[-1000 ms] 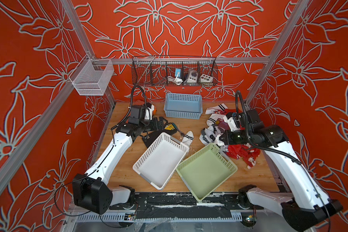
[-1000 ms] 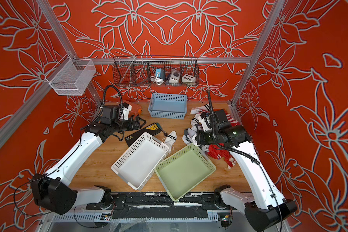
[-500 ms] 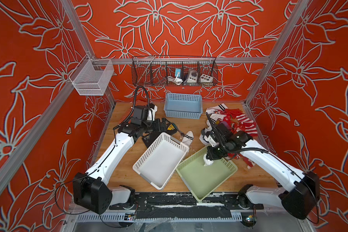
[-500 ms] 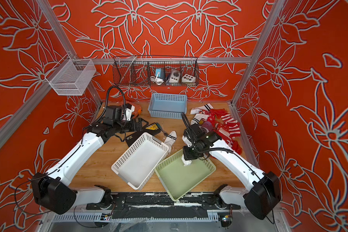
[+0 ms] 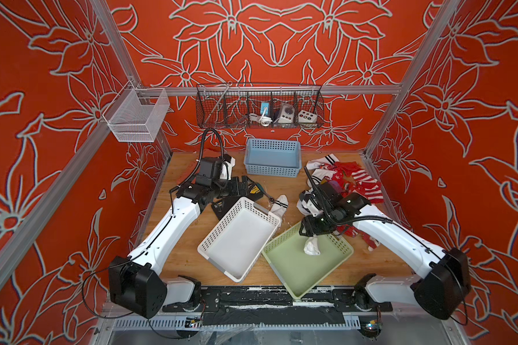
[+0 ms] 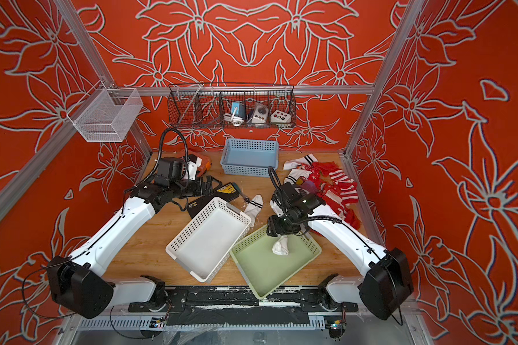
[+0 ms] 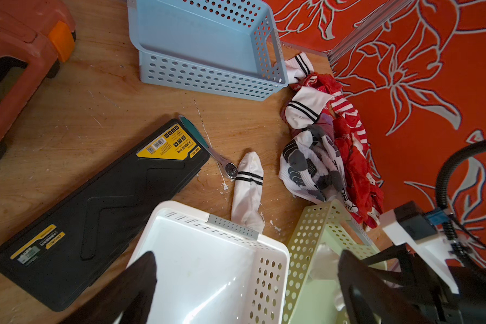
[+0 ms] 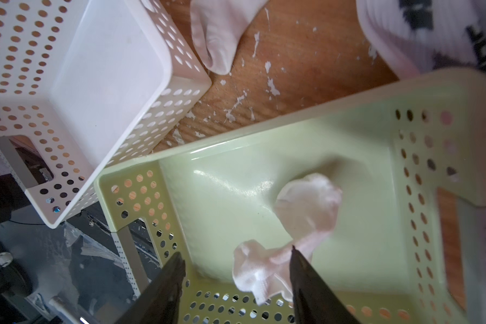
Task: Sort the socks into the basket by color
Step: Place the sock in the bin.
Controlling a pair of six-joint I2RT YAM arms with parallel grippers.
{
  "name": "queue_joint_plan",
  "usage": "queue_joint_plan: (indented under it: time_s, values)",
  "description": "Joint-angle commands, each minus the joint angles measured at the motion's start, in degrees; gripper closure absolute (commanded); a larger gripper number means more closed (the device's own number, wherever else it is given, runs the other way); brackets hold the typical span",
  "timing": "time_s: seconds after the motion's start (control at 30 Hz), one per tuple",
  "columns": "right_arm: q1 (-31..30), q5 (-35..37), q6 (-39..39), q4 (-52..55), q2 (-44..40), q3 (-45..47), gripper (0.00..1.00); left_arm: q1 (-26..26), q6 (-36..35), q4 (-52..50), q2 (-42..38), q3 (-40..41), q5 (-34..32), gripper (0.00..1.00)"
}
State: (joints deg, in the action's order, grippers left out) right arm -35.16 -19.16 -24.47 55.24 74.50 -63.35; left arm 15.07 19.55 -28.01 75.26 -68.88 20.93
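The crumpled white sock point(image 5: 312, 246) is all the way inside the green basket, so the robot's right gripper keeps going to the grey-patterned sock atop the pile point(image 7: 311, 164) and closes there.
A crumpled white sock point(image 5: 311, 246) point(image 6: 280, 246) point(image 8: 306, 207) sits inside the green basket point(image 5: 277, 274) point(image 6: 245, 274) point(image 8: 264, 131). My right gripper point(image 5: 311, 231) point(image 8: 236, 252) hovers just above it, open, with one end of the sock beside a finger. The white basket point(image 5: 213, 236) point(image 7: 270, 269) and the blue basket point(image 5: 271, 170) point(image 7: 208, 78) hold nothing. A pile of red, white and purple socks point(image 5: 356, 179) point(image 7: 348, 140) lies at the right. One striped white sock point(image 5: 278, 204) point(image 7: 249, 185) lies alone. My left gripper point(image 5: 243, 185) point(image 7: 247, 255) is open and holds nothing, above the white basket's far end.
A black tool case point(image 5: 251, 191) point(image 7: 96, 202) and a ratchet wrench point(image 7: 216, 154) lie beside the white basket. A red-orange tool point(image 7: 17, 56) sits at the back left. A wire rack point(image 5: 259, 106) and a white mesh bin point(image 5: 135, 116) hang on the walls.
My right arm carried a white sock from the pile to above the green basket, then opened its jaws and let it go. The left arm has hardly moved.
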Motion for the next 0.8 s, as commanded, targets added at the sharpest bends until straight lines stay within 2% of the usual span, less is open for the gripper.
queue_joint_plan:
  time_s: [0.0,0.13,0.27,0.4,0.77]
  values:
    - [-0.3,2.5,0.5,2.9,-0.4,-4.2,0.34,0.3,-0.2,-0.4,0.8,-0.8,0.7,0.02]
    - [0.7,7.5,1.7,4.6,0.2,-8.8,0.33,0.9,-1.0,-1.6,2.2,-2.2,1.7,0.00]
    - [4.6,12.2,3.2,5.1,3.6,-13.4,0.33,2.1,-1.7,-2.7,3.3,-3.5,1.2,0.00]
    - [10.3,13.4,3.0,1.9,7.2,-15.6,0.35,3.0,-1.2,-2.2,3.6,-3.2,1.3,0.00]
    - [18.7,23.1,5.7,-2.5,20.8,-19.0,0.36,5.0,-0.2,-1.4,4.1,-2.7,1.6,0.00]
